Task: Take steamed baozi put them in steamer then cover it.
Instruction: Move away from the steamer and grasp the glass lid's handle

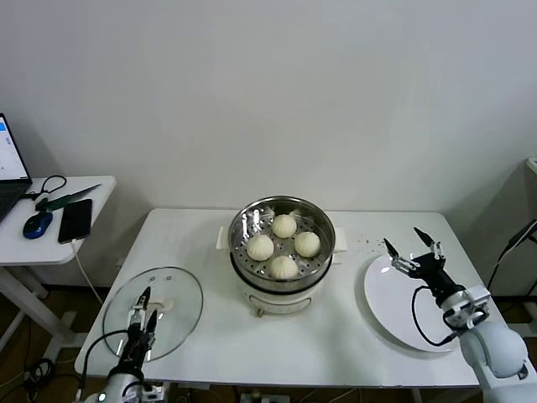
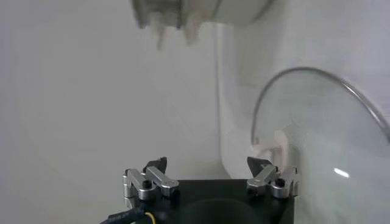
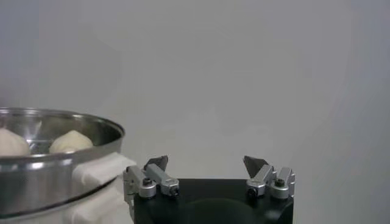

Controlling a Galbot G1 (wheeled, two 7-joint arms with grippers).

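Observation:
I should carry on moving my left gripper toward the handle (image 1: 164,305) until the fingers are on both sides of it, because the white handle (image 2: 282,148) sticks up from the glass cover near my open fingers.
The steamer (image 1: 284,252) stands in the middle of the white table, uncovered, with four cream-white baozi (image 1: 284,225) on its perforated tray. The glass cover (image 1: 153,304) lies flat at the front left, its white handle (image 1: 164,306) at its centre. My left gripper (image 1: 145,307) is open over the cover. In the left wrist view (image 2: 207,164) the handle (image 2: 272,145) sits just beyond one fingertip, not between the jaws. My right gripper (image 1: 413,245) is open and empty above the white plate. The right wrist view (image 3: 206,161) shows the steamer rim (image 3: 55,155) and two baozi (image 3: 70,141) off to the side.
A flat white plate (image 1: 394,311) lies bare at the table's right, under the right gripper. A small side table (image 1: 50,239) at the far left holds a phone, a mouse and a laptop corner. The cover lies near the table's front left edge.

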